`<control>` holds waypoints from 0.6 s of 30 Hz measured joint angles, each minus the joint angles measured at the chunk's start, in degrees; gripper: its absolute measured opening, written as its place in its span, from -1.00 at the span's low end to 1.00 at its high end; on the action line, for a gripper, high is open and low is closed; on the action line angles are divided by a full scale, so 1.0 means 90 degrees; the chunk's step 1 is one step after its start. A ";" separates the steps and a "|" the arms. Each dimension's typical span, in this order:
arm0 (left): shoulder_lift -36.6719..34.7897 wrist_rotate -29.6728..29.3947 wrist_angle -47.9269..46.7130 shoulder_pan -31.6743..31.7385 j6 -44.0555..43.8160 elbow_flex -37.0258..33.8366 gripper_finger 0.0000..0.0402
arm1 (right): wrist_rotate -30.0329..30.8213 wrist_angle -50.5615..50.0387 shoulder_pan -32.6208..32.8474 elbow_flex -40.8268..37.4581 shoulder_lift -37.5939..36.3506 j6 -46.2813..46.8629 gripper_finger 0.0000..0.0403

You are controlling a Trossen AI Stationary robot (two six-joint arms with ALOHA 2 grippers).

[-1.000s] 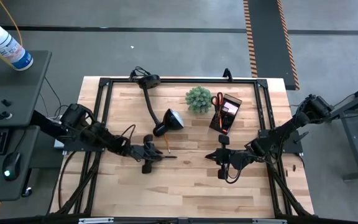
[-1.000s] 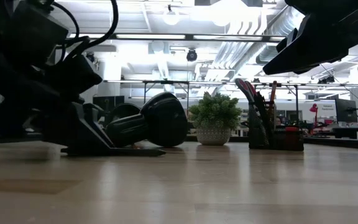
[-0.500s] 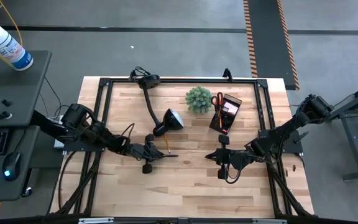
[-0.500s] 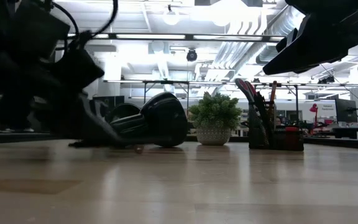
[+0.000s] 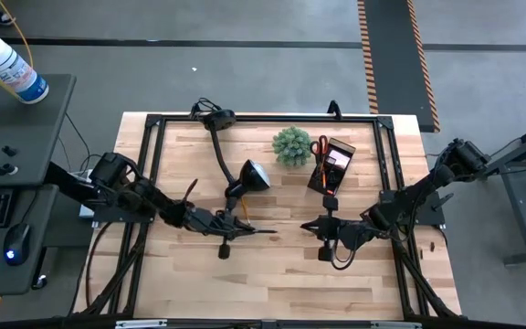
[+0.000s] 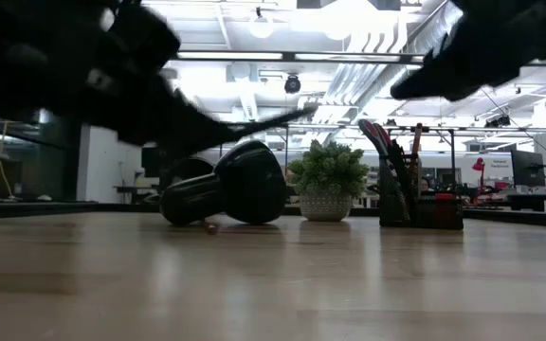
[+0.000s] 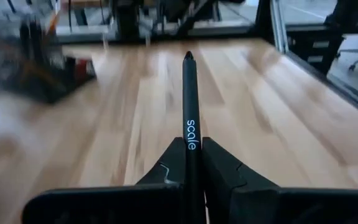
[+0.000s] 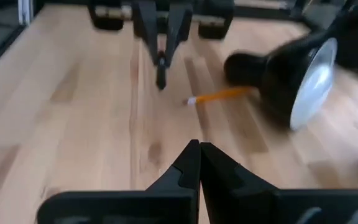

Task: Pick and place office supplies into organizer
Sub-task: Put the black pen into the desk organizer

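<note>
Next, my right gripper opens and grabs the pen by its loose end (image 5: 271,231), because my left gripper is holding the pen well short of the organizer (image 5: 332,169).
My left gripper (image 7: 191,142) is shut on a dark pen (image 7: 189,87) printed "scale", left of the table's middle (image 5: 236,228). In the low view the pen (image 6: 275,117) slants above the tabletop. An orange pencil (image 8: 219,95) lies flat on the wood beside the lamp head. The black organizer (image 5: 331,167) stands at the far right of middle with red-handled scissors (image 5: 320,147) upright in it. My right gripper (image 8: 196,145) is shut on nothing and hangs above the table (image 5: 310,228), facing the pen's tip. My left gripper pinches the pen's barrel (image 7: 191,134) between its two fingers, just behind the printed word. The fingers come nearly level from the table's left and lie along the pen. The pen sticks out past the fingertips toward the right, clear of the table.
A black desk lamp lies on the table with its round head (image 5: 255,175) just beyond the pen. A small green plant (image 5: 292,145) stands left of the organizer. A black frame (image 5: 153,137) runs round the tabletop. Bare wood spreads along the near side (image 5: 272,283).
My left gripper has shut on the pen that lay on the table, then risen and gone toward the right edge, tipping from pointing down to almost level. The pen has been lifted clear and now points toward my right gripper.
</note>
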 joint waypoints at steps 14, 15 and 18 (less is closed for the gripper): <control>-0.0005 -0.0268 -0.0018 0.0002 0.1219 0.0843 -0.96 | -0.0205 0.0630 0.0023 0.0517 -0.0001 -0.1178 -0.75; -0.0007 -0.0268 -0.0013 0.0002 0.1279 0.0897 -0.96 | -0.0261 0.0588 0.0023 0.0589 -0.0001 -0.1224 -0.71; -0.0012 -0.0268 -0.0003 0.0002 0.1480 0.1058 -0.94 | -0.0347 0.0383 0.0025 0.0796 -0.0001 -0.1351 -0.56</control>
